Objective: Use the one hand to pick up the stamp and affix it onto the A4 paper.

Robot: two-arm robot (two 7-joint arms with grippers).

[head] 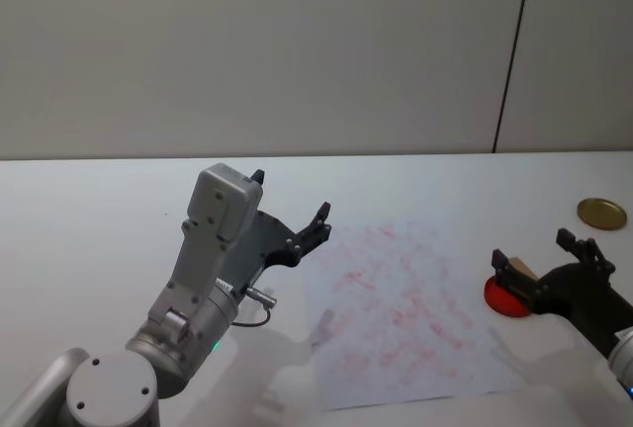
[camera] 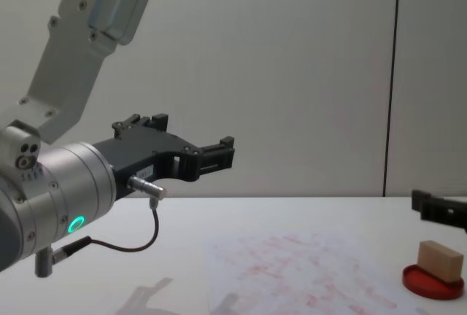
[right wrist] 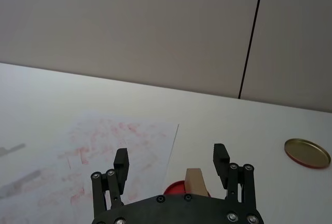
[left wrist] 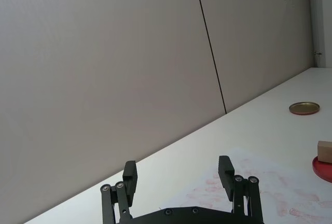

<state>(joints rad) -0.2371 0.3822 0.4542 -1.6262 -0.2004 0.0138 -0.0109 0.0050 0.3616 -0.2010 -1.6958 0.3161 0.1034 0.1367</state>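
Observation:
I expect the stamp [camera: 440, 260] to come free and leave the pad behind when I lift it, because it stands inside the red ink pad's open rim [camera: 414, 284].
The stamp [head: 519, 271], a small tan wooden block, stands on a round red ink pad [head: 502, 298] just right of the A4 paper [head: 406, 318]. My right gripper [head: 534, 249] hovers open just above the stamp without touching it. In the right wrist view the stamp [right wrist: 196, 181] lies ahead of that gripper [right wrist: 171, 159], between the lines of its spread fingers. In the chest view one finger [camera: 438, 209] of that gripper shows over the stamp [camera: 440, 259]. My left gripper [head: 292, 200] is raised, open and empty, left of the paper.
A gold round lid [head: 601, 213] lies at the far right of the white table [head: 99, 210]. The left arm's silver body with its green ring light [camera: 75, 223] is large in the near left. A plain wall stands behind the table.

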